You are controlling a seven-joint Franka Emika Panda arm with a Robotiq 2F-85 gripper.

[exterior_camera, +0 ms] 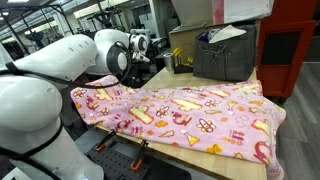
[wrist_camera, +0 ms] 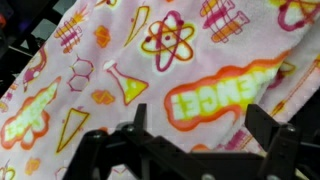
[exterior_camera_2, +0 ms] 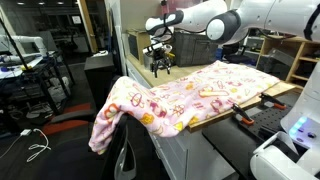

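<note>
My gripper should keep moving down toward the cloth (exterior_camera_2: 142, 89) by its hanging end until the fingers pinch a fold, because the open fingers point down over the blanket's far edge (exterior_camera_2: 161, 83).
A pink blanket (exterior_camera: 200, 115) printed with yellow and orange science pictures lies spread over a table and fills the wrist view (wrist_camera: 150, 60). One end of the blanket (exterior_camera_2: 115, 120) hangs down over the table's corner. My gripper (exterior_camera_2: 160, 64) hangs a little above the blanket's far edge, pointing down. In the wrist view the gripper (wrist_camera: 200, 125) is open, its two black fingers (wrist_camera: 268, 130) wide apart with only cloth showing below them. Nothing is held. The gripper (exterior_camera: 143, 47) sits at the end of the white arm.
A dark grey crate (exterior_camera: 225, 55) with papers and a cardboard box (exterior_camera: 185, 42) stand at the table's back. A red cabinet (exterior_camera: 292, 45) is beside them. Clamps (exterior_camera_2: 245, 118) grip the table's edge. Cables (exterior_camera_2: 35, 145) lie on the floor.
</note>
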